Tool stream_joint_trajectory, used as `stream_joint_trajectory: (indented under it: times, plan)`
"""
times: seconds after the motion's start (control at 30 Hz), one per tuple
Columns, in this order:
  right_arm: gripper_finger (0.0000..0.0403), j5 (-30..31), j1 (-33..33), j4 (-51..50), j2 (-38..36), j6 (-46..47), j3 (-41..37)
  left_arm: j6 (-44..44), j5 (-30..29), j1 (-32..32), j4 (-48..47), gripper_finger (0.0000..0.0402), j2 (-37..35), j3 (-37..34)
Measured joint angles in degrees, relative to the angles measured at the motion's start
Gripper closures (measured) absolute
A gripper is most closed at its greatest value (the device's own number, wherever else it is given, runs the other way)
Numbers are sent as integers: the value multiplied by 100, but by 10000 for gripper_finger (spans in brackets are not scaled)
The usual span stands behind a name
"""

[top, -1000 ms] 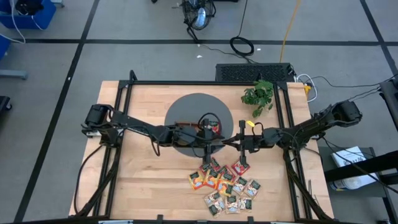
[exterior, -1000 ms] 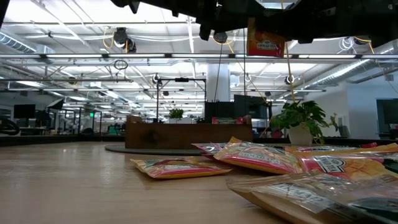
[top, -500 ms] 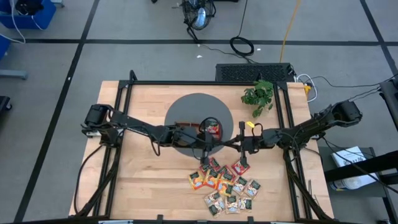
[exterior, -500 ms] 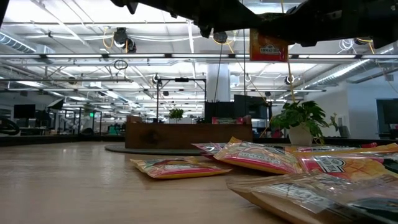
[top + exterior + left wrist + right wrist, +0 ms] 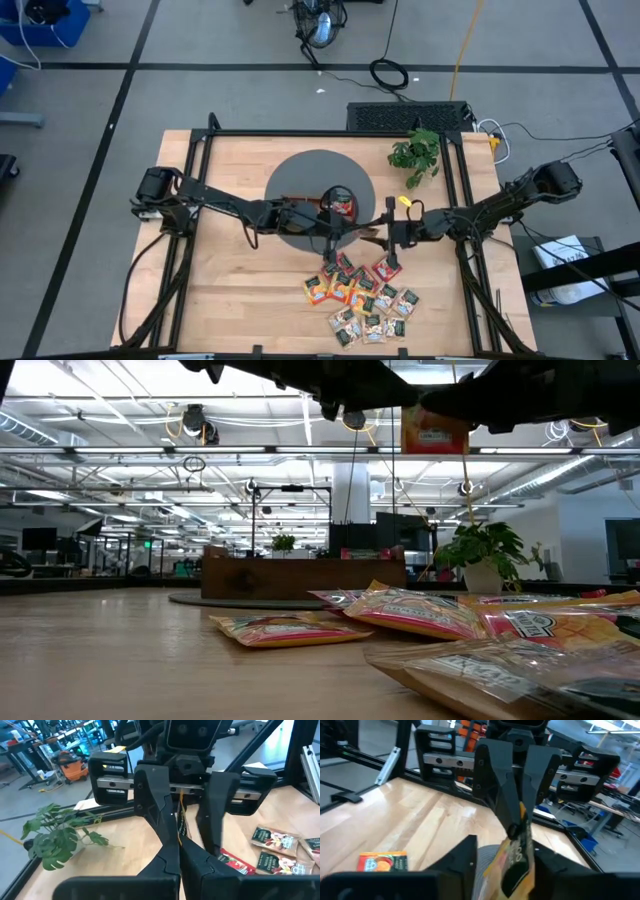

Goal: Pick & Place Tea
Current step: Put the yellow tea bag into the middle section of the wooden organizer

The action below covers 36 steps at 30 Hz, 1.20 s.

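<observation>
The sachet hangs slanted (image 5: 516, 870) across the open fingers of my right gripper. My right gripper should line up with the sachet's edge (image 5: 460, 438) and take the sachet from my left gripper.
One orange-red tea sachet (image 5: 432, 432) hangs high above the table, over the edge of the grey round mat (image 5: 300, 170). My left gripper (image 5: 178, 851) is shut on it. My right gripper (image 5: 506, 862) faces it from the table's right, open, with one finger on either side of the sachet (image 5: 517, 855) and apart from it. Several more sachets (image 5: 362, 298) lie in a loose pile on the wood near the front edge. A brown wooden tray (image 5: 300, 576) stands on the mat. My left gripper pinches the sachet between its two fingers, on the sachet's upper part (image 5: 514, 831). The fingers (image 5: 500, 795) come in about level from the table's left. The sachet hangs upright below them, edge-on to the left wrist view (image 5: 180, 822), clear of the table.
A small potted plant (image 5: 417, 152) stands at the back right of the table. A black frame rail (image 5: 330, 132) runs around the tabletop. Bare wood (image 5: 230, 290) lies to the left of the sachet pile.
My left gripper has shut on the hanging sachet and my right gripper has opened and let it go. The sachet has stayed upright, high above the table, in nearly the same place.
</observation>
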Motion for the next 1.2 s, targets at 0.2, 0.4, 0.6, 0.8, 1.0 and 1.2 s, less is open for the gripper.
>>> stream_joint_trajectory:
  times: [0.2, 0.4, 0.6, 0.8, 1.0, 1.2]
  plan:
    - [239, 194, 8, -134, -23, 20, 4, -2, -101, 6, -123, 401, 0, 0]
    - [252, 405, 64, -543, -423, 190, 20, -7, -66, -14, -223, 401, 11, 3]
    - [268, 299, 85, -1366, -825, 655, 15, 16, -90, -14, -187, 401, 13, -2]
    - [271, 151, 87, -1556, -741, 895, 13, 22, -109, -13, -3, 401, 13, -4]
    - [285, 149, 85, -1493, -808, 886, 11, 46, -136, -11, -35, 401, 11, -4]
    - [315, -47, 85, -1463, -846, 921, 11, 43, -139, -11, -90, 401, 12, -4]
